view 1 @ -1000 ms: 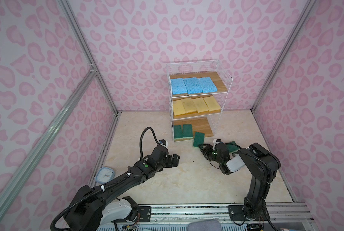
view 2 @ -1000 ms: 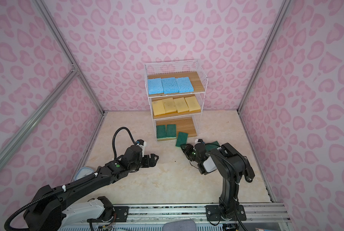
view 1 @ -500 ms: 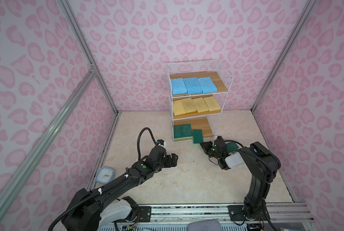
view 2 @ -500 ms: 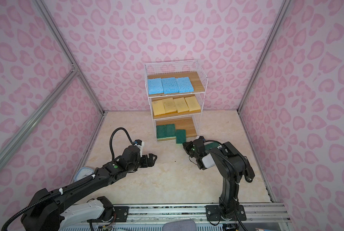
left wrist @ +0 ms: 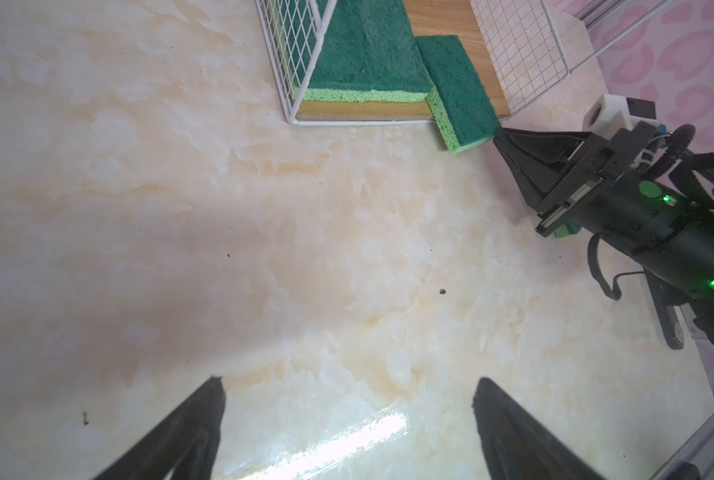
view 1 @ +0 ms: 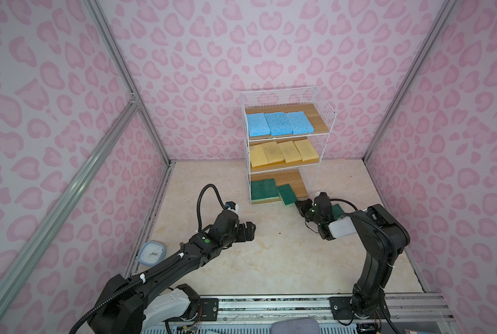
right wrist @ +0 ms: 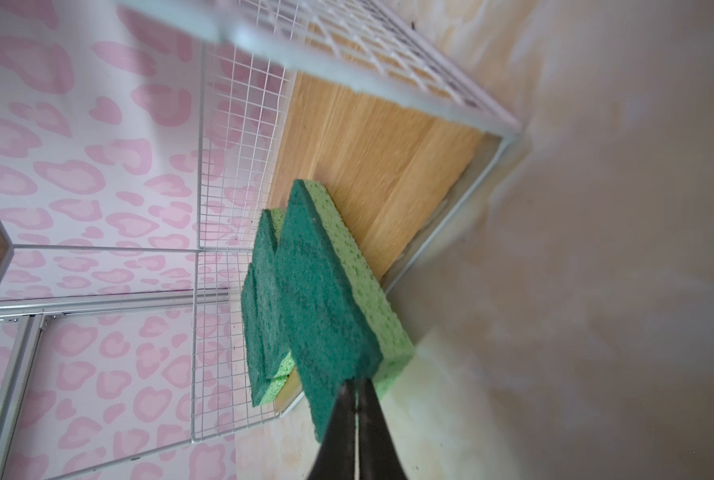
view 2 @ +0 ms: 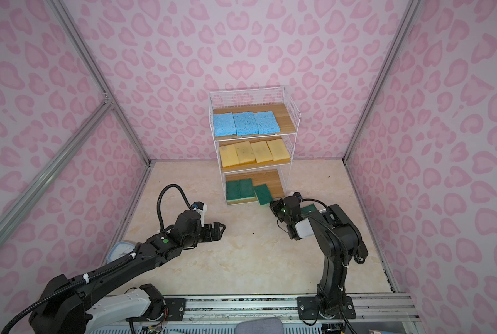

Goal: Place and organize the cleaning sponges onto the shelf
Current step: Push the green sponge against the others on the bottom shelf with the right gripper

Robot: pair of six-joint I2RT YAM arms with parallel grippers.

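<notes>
The third green sponge is slanted, and its near end (view 1: 290, 202) sticks out past the board's front edge. Next, my right gripper needs to push that sponge further in onto the board first, then turn it square against the neighbouring green sponges (view 1: 279, 196).
The white wire shelf (view 1: 324, 115) holds three blue sponges (view 1: 279, 123) on its top board and several yellow ones (view 1: 283, 151) on the middle board. Two green sponges (view 1: 264, 189) lie on the bottom board. A third green sponge (view 1: 287, 194) (right wrist: 322, 291) (left wrist: 459, 91) lies askew, half over the board's front edge. My right gripper (view 1: 297, 204) (right wrist: 357, 384) is shut, pinching that sponge's near corner with its tips. Another green sponge (view 1: 337, 208) lies on the floor behind the right wrist. My left gripper (view 1: 251, 230) (left wrist: 349, 382) hangs open and empty over bare floor.
A small blue-rimmed clock (view 1: 151, 254) lies by the left wall. Pink patterned walls close in the floor on three sides. A metal rail (view 1: 270, 300) carrying both arm bases runs along the front.
My right gripper's jaws have shut and it has moved toward the shelf; the third green sponge has slid farther onto the bottom board. The left arm has shifted slightly.
</notes>
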